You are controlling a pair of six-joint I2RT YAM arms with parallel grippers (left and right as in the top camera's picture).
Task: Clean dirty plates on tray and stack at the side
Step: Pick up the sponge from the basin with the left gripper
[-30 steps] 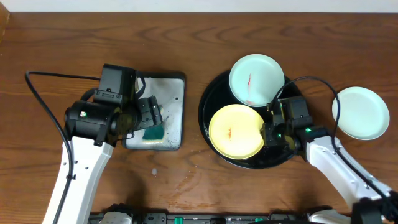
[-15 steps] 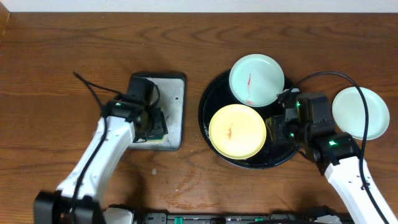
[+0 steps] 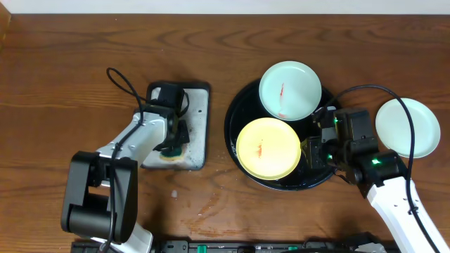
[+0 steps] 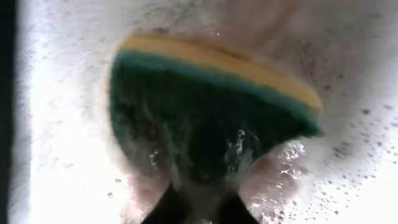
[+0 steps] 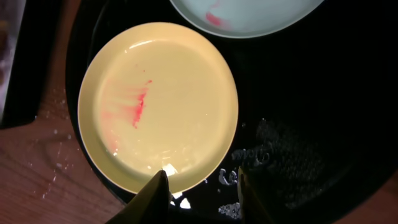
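The yellow plate is lying loose under the right gripper's open fingers, so the robot should bring those fingers down and clamp the plate's rim before the left gripper scrubs the smear.
A yellow plate with a red smear lies at the front of the black tray. Behind it on the tray is a mint plate with a red streak. Another mint plate rests on the bare wood to the right. My right gripper hovers open at the yellow plate's right edge. In the right wrist view, that gripper has the yellow plate's rim below its open fingers, not yet gripped. My left gripper is shut on a green-and-yellow sponge on the wet silver tray.
Soapy droplets sit on the black tray's floor right of the yellow plate. The mint plate shows at the top of the right wrist view. Cables loop over the table near both arms. Water spots mark the wood in front of the silver tray.
My left arm has come down to the silver tray, and its jaws have closed on the sponge. My right arm has risen, with only a small shift sideways.
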